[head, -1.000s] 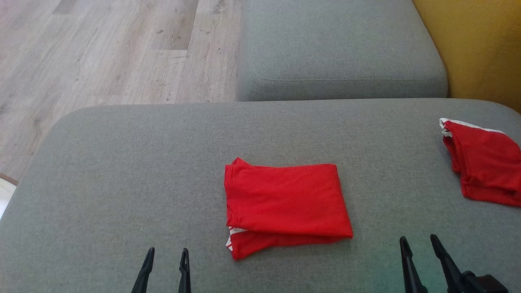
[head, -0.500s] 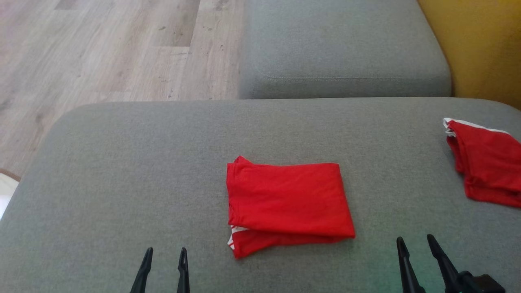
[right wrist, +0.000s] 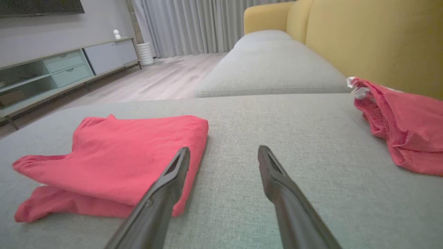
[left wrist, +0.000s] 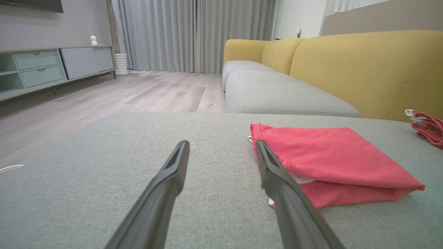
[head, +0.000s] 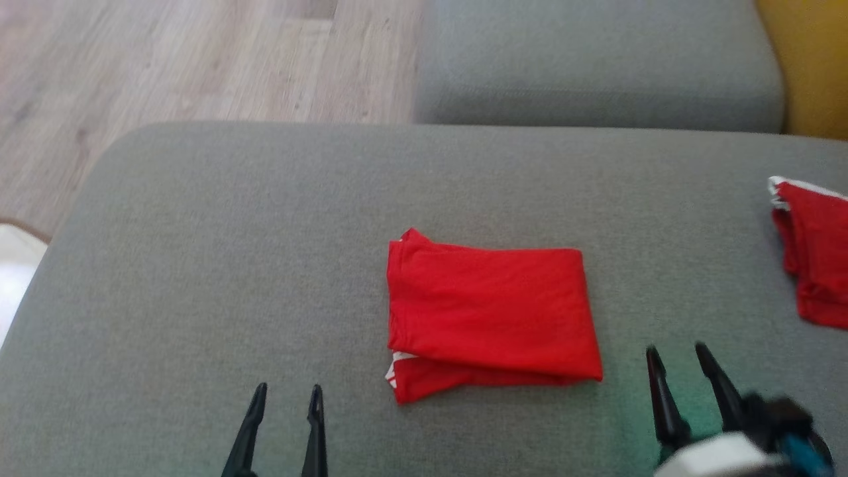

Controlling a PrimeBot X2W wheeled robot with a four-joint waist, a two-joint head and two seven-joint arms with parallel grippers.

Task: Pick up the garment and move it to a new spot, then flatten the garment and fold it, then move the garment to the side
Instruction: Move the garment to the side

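Note:
My right gripper will find that the folded garment (head: 486, 311) keeps its layers together when I carry it aside, because the garment's smooth closed fold (head: 591, 315) faces this gripper.
A red garment (head: 493, 315) lies folded into a rectangle in the middle of the grey sofa cushion (head: 199, 265), with a bit of white trim at its near left corner. The left wrist view has the garment (left wrist: 332, 162) just right of my fingers, and in the right wrist view the garment (right wrist: 117, 155) lies to the left. My left gripper (head: 286, 397) stands open near the cushion's front edge, left of the garment and apart from it. My right gripper (head: 679, 358) is open to the garment's right, holding nothing.
A second red garment (head: 815, 252) with white trim lies folded at the cushion's right edge; it shows too as the folded garment (right wrist: 398, 128) at the right in the right wrist view. Another grey seat cushion (head: 596, 66) and the yellow backrest (head: 808, 66) are beyond. Wooden floor (head: 165, 59) lies to the left.
The head camera has shifted, so the whole scene sits further right and higher. My right gripper has come forward a little, its pale wrist now in view. The garment has not moved.

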